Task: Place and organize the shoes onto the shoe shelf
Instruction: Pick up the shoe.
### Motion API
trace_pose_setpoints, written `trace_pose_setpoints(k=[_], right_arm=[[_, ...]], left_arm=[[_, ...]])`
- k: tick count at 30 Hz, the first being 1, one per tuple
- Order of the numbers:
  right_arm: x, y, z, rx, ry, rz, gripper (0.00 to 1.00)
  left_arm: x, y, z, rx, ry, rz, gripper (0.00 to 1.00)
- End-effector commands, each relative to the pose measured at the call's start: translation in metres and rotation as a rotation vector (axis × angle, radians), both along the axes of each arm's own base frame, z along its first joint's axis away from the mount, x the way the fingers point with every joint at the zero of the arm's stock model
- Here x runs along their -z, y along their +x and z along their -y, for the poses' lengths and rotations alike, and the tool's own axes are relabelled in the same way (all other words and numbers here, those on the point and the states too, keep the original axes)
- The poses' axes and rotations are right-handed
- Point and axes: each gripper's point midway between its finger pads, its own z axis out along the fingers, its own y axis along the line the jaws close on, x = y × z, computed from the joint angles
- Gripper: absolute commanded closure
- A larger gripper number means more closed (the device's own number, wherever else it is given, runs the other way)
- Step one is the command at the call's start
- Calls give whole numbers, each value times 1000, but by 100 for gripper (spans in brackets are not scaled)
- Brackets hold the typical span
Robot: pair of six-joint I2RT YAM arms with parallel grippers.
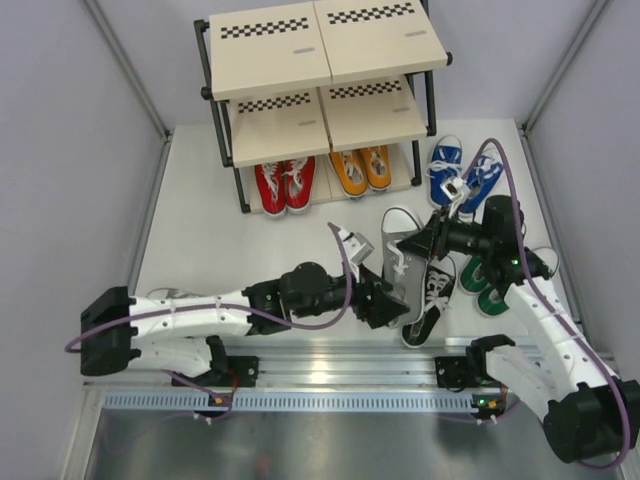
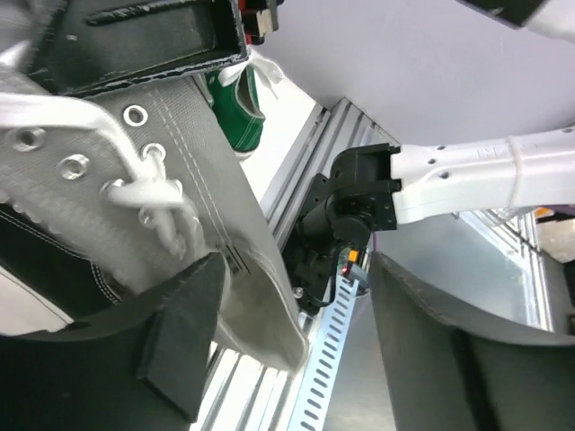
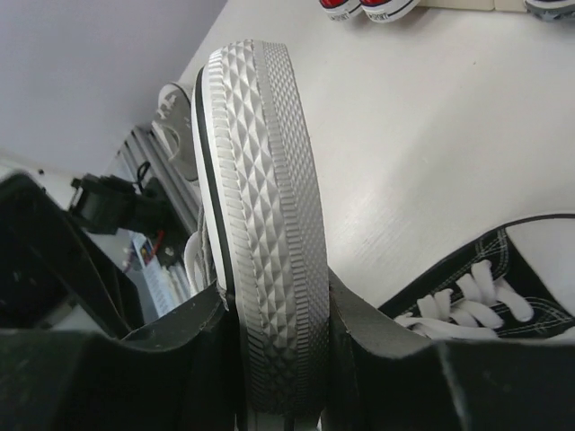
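Observation:
My left gripper should back away from the grey shoe's heel opening, where it is now, and take the shoe's toe, so that my right gripper is free to take the shoe's heel.
The shoe shelf stands at the back, with a red pair and an orange pair on its bottom tier. My right gripper is shut on the sole of a grey shoe and holds it up in the air, well above the table. My left gripper is open. The grey shoe's canvas edge lies between its jaws, against the left finger. A black shoe lies below the grey shoe.
A blue pair sits right of the shelf. A green pair lies under my right arm. A second grey shoe lies by my left arm. The slotted rail runs along the near edge.

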Motion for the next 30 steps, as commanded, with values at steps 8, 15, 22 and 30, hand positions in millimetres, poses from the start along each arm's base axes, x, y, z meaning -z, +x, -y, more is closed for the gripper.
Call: trace_pose_setpoints(k=[8,15,22,30], right_arm=[[-23,-42,-7,-386,24,368,100],[-18,-79,-22,-581,81,424,100],[-17,-96,-28,-664,108,429,100],[-14,-104,-30,-698,117,428,100]], left_arm=[[-52,2,-94,-135,-167,131,14],[-57,9,-119,-189,-232,213,9],[-47,18,-79,-119,-185,249,9],[-63,12,-47,-16,-242,298,11]])
